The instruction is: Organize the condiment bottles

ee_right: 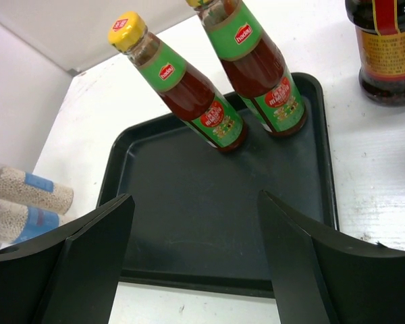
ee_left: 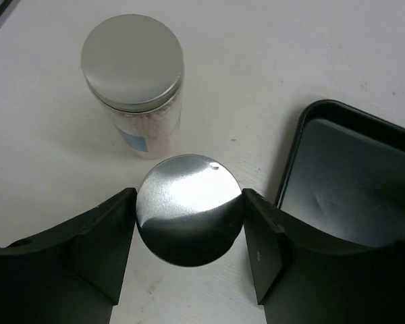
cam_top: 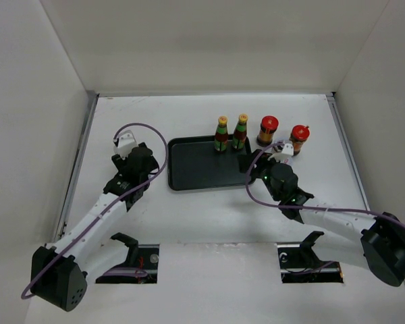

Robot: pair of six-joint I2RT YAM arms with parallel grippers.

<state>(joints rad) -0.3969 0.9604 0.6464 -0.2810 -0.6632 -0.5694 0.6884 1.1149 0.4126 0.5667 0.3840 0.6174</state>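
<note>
I should keep moving my left gripper, with the lid of the silver-topped bottle point(ee_left: 189, 210) in the middle of its fingers, to the free tray space point(cam_top: 199, 148) beside the yellow-capped bottles and let go there.
My left gripper point(ee_left: 189, 233) is shut on a silver-topped bottle point(ee_left: 189, 202) standing on the table; both fingers touch its lid. A second silver-topped, blue-banded bottle point(ee_left: 132, 61) stands just beyond it. In the top view the left gripper point(cam_top: 142, 158) covers both. Two slim yellow-capped, green-labelled bottles point(ee_right: 189, 94) point(ee_right: 263, 67) stand at the far end of the black tray point(ee_right: 209, 202). My right gripper point(ee_right: 196, 199) hangs open over the tray's near end with nothing in it. Two red-capped brown bottles point(cam_top: 268, 130) point(cam_top: 299, 139) stand on the table right of the tray.
The tray's edge point(ee_left: 290, 169) lies just right of my left fingers. White walls enclose the table point(cam_top: 209, 223) on three sides. The right arm point(cam_top: 324, 216) reaches in from the near right corner.
</note>
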